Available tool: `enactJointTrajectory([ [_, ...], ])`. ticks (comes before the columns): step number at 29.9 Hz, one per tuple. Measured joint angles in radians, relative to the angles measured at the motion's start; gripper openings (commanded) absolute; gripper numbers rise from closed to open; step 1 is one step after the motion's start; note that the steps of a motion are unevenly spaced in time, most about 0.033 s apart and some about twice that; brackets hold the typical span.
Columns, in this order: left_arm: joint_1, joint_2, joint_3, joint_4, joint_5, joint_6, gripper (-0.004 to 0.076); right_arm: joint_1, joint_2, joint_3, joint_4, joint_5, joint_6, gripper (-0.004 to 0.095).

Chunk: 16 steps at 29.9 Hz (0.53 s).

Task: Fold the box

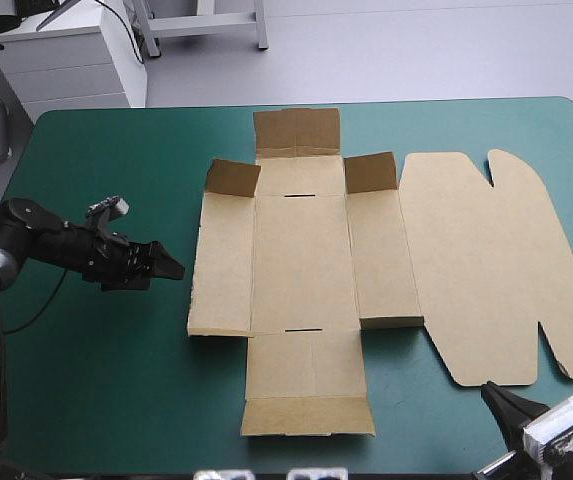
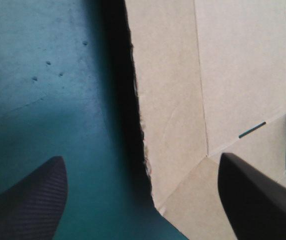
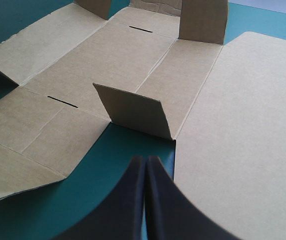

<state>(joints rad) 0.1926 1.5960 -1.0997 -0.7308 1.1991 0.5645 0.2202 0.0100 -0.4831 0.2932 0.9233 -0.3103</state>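
My left gripper should expect the box's long side (image 1: 223, 262) beside it to swing up in one piece when I fold it, because a straight crease (image 1: 253, 262) joins that side to the box's middle.
The brown box (image 1: 306, 250) lies as a flat cut sheet in the middle of the table, its wide lid panel (image 1: 486, 260) spread to the right. Small corner flaps stand raised at the far side (image 1: 234, 176) and near the lid (image 3: 133, 112). My left gripper (image 1: 171, 268) is open, low over the cover just left of the box's left edge. In the left wrist view the box (image 2: 222, 75) edge runs between the fingers of the left gripper (image 2: 142, 158). My right gripper (image 1: 501, 400) is shut, at the near right corner, just off the lid's near edge. In the right wrist view the right gripper (image 3: 145, 160) points at the raised flap.
The teal-green cover (image 1: 96, 370) shows bare to the left of the box and along the near edge. A white cabinet (image 1: 66, 50) stands beyond the table's far left corner.
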Motion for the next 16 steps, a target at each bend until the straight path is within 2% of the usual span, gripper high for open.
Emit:
enactJointTrajectory([
  [8,-0.008,0.095,0.000,-0.083,-0.055,0.027,0.0589,0.000,0.000,0.000,0.000,0.000,0.000,-0.0019],
  [16,-0.110,0.130,0.000,-0.083,-0.127,0.030,0.0588,0.000,0.000,0.000,0.000,0.000,0.000,-0.0019],
])
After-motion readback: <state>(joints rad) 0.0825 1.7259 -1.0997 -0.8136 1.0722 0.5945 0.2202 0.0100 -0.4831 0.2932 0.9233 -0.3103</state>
